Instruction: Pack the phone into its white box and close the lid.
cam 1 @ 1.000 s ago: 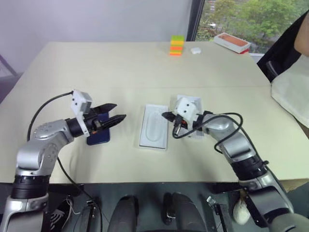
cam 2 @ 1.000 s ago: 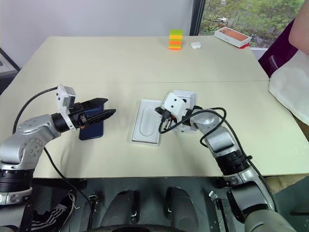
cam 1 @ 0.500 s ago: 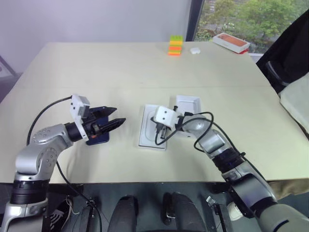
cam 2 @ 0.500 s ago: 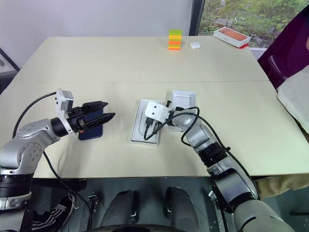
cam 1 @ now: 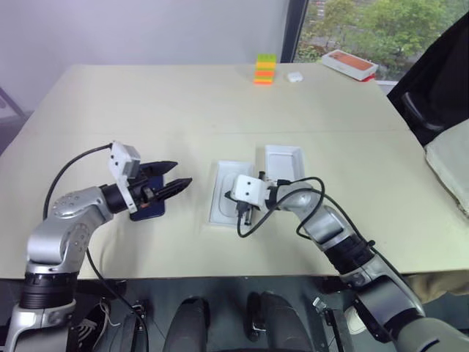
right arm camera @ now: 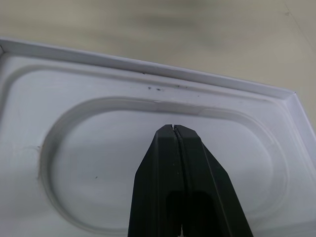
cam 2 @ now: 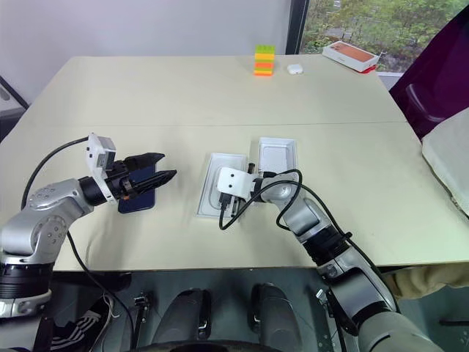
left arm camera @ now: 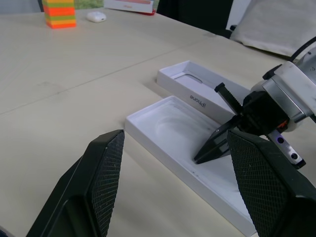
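I can see the phone (cam 1: 150,211) lying flat with its edge toward the insert free, so next my right gripper leaves the hollow and braces that edge (cam 1: 163,205) for my left gripper's push.
The dark blue phone (cam 1: 149,206) lies flat on the table at the left. My left gripper (cam 1: 180,174) hangs open just above it, pointing toward the middle. The lid (cam 1: 283,162) lies upside down right of centre, its plain white inside up. Beside it on its left sits the white box (cam 1: 226,192) with an oval recess (right arm camera: 89,148). My right gripper (right arm camera: 173,127) is shut with nothing in it, and its tips point down into that recess (left arm camera: 168,123).
At the far edge stand a stack of coloured bricks (cam 1: 267,69), a small white case (cam 1: 296,76) and an orange-and-white box (cam 1: 352,64). A dark chair (cam 1: 440,81) and a white cloth (cam 1: 451,158) are at the right. Black cables loop off both wrists.
My right gripper has swung left and down, from over the lid to the white box's recess, staying shut. The left gripper has kept still above the phone.
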